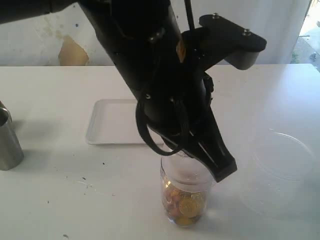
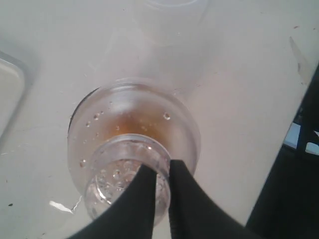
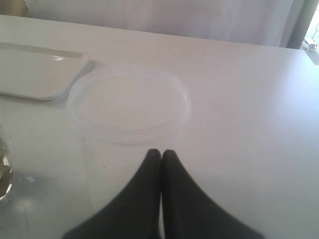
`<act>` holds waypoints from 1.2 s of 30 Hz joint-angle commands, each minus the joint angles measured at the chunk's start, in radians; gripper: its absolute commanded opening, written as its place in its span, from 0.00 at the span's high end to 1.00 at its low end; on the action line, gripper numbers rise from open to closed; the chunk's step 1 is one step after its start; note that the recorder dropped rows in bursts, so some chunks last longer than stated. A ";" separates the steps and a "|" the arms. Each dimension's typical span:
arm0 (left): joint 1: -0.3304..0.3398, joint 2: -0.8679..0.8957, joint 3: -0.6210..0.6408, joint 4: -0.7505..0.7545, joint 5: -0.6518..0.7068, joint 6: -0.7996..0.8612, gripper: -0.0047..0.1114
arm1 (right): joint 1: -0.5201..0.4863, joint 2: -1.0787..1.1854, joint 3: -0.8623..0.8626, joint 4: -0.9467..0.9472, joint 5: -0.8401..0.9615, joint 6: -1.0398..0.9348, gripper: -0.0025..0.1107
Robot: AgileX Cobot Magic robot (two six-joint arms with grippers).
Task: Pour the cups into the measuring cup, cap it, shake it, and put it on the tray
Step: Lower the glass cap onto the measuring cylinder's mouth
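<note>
My left gripper should open, rise clear and come low around the measuring cup's body (image 1: 184, 202) before I shake the measuring cup, because it is pinching only the cap's neck rim (image 2: 160, 158).
The measuring cup (image 1: 185, 205) stands near the table's front edge, holding golden-brown contents. The clear domed cap (image 1: 182, 175) sits on top of it. My left gripper (image 1: 217, 172) reaches down onto the cap. In the left wrist view the left gripper (image 2: 159, 167) is shut on the rim of the cap's (image 2: 117, 177) perforated neck, one finger inside and one outside. The steel tumbler (image 1: 7, 142) stands upright at the far left. The white tray (image 1: 112, 127) lies behind the measuring cup. My right gripper (image 3: 161, 152) is shut on nothing. The wooden cup is out of view.
A wide unmarked clear container (image 1: 282, 165) stands to the right of the measuring cup, straight ahead of the right gripper as the same container (image 3: 129, 104). The left arm hides the middle of the table. A window edge shows at the far right.
</note>
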 commanded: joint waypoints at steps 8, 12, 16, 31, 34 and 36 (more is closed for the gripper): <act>-0.006 0.025 0.000 0.068 -0.004 -0.018 0.96 | 0.004 -0.005 0.002 -0.005 -0.002 0.000 0.98; -0.006 0.025 0.000 0.067 -0.004 -0.010 0.96 | 0.004 -0.005 0.002 -0.005 -0.002 0.000 0.98; -0.006 0.025 0.000 0.067 -0.004 0.001 0.96 | 0.004 -0.005 0.002 -0.005 -0.002 0.000 0.98; -0.006 0.025 0.000 0.067 -0.053 0.001 0.52 | 0.004 -0.005 0.002 -0.005 -0.002 0.000 0.98; -0.006 0.025 0.000 0.082 -0.081 0.003 0.45 | 0.004 -0.005 0.002 -0.005 -0.002 0.000 0.98; -0.006 0.025 0.000 0.096 -0.099 0.003 0.45 | 0.004 -0.005 0.002 -0.005 -0.002 0.000 0.98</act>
